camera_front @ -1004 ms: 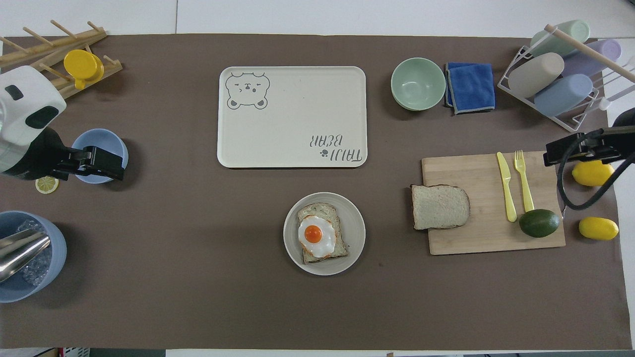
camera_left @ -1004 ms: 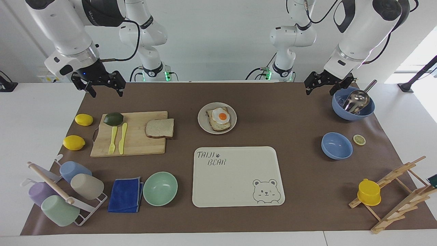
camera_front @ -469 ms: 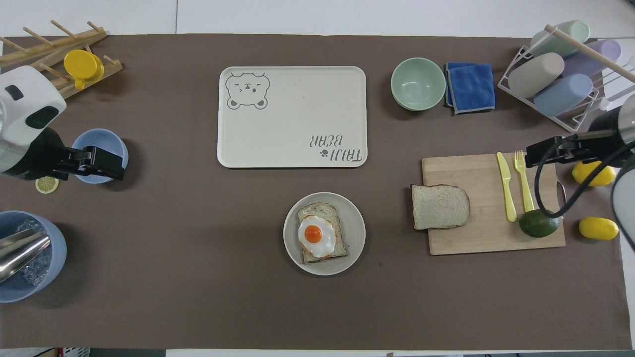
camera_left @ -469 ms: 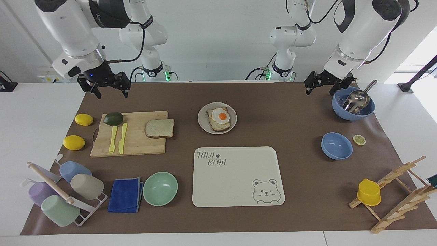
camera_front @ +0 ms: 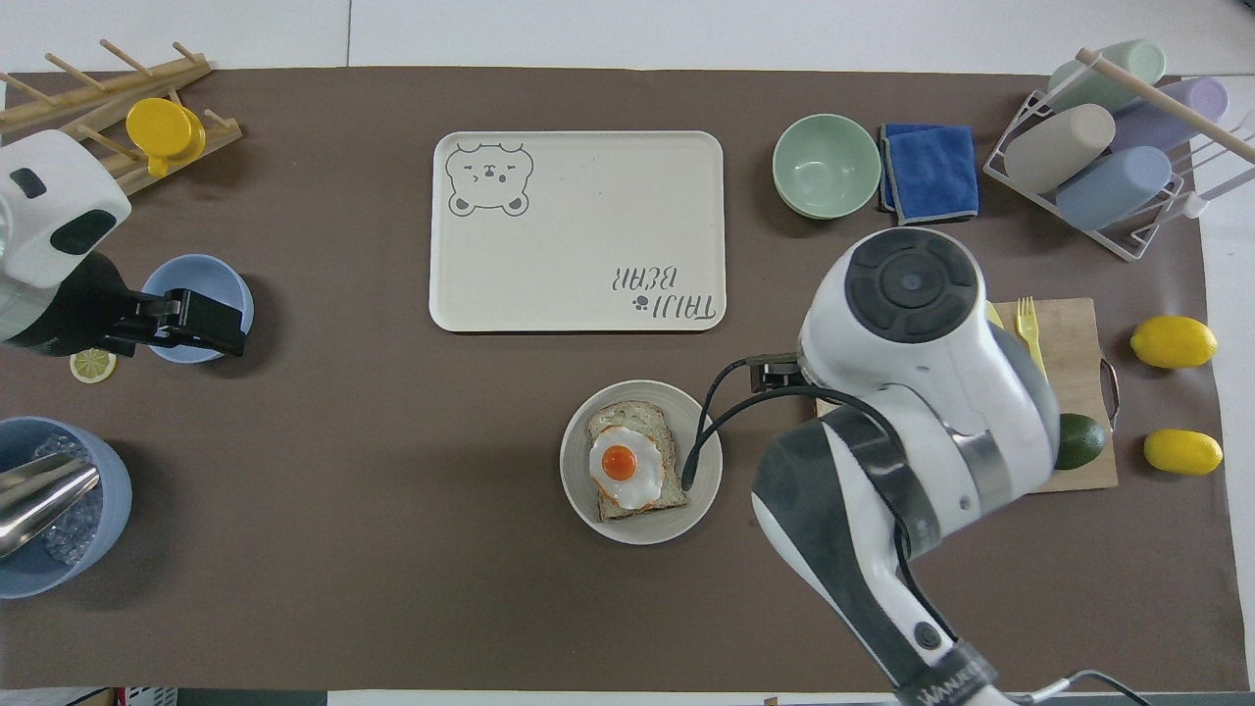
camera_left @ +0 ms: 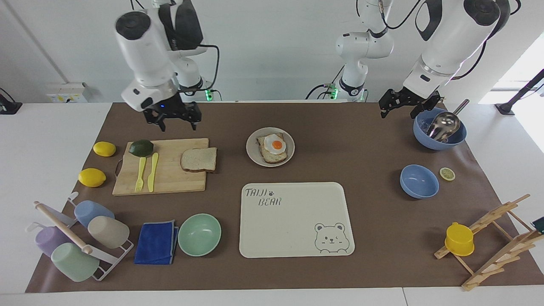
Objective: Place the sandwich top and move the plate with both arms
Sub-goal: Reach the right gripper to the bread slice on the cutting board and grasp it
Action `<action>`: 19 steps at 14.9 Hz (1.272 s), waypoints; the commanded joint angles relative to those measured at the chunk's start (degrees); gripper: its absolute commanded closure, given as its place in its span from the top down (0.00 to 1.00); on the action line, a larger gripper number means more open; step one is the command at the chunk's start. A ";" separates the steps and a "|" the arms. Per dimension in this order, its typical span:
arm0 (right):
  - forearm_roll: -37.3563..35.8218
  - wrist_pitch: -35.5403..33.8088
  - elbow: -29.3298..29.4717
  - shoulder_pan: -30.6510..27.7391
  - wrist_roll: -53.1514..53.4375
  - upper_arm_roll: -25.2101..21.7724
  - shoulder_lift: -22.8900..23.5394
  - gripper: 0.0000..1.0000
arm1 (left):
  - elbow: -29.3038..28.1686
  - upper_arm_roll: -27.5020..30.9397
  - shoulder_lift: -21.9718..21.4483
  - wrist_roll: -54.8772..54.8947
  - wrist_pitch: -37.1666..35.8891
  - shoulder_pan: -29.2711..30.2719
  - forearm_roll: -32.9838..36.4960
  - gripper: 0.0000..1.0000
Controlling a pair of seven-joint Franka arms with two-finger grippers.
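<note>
The sandwich top (camera_left: pixel 197 160) sticks out past the cutting board's edge, so my right gripper should keep heading for that overhang (camera_left: pixel 212 159) until its fingers straddle the bread and close.
The sandwich top (camera_left: pixel 199 159), a plain pale bread slice, lies on the wooden cutting board (camera_left: pixel 170 180); in the overhead view my right arm hides it. The plate (camera_left: pixel 253 156) holds a toasted slice with a fried egg (camera_left: pixel 274 146) and also shows in the overhead view (camera_front: pixel 580 495). My right gripper (camera_left: pixel 177 123) hangs open and empty in the air over the cutting board's edge, apart from the bread. My left gripper (camera_left: pixel 398 111) is open and empty, held in the air by the blue bowls at the left arm's end, and shows in the overhead view (camera_front: pixel 221 324).
The board also carries an avocado (camera_left: pixel 141 147) and a yellow fork and knife (camera_left: pixel 146 172). The cream bear tray (camera_left: pixel 293 246) lies farther from the robots than the plate, beside a mint-green bowl (camera_left: pixel 199 233). Two lemons (camera_left: pixel 97 163), a cup rack (camera_left: pixel 76 238) and blue bowls (camera_left: pixel 418 180) stand around.
My right arm has swung from the lemons' end of the table toward the middle, and its gripper now hangs over the cutting board. My left arm has not moved.
</note>
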 commanded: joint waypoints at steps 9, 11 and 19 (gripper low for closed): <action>-16.71 2.22 -6.84 3.20 5.86 -0.40 8.33 1.00 | -0.15 -0.22 -0.66 0.37 -0.94 0.43 0.66 1.00; -16.80 2.31 -7.19 2.76 5.42 -0.40 8.33 0.97 | -0.07 -0.22 -0.66 0.37 -0.94 0.43 0.66 1.00; -16.88 1.52 -7.72 3.11 4.80 -0.40 8.77 0.00 | -0.07 -0.22 -0.66 0.37 -0.94 0.43 0.66 1.00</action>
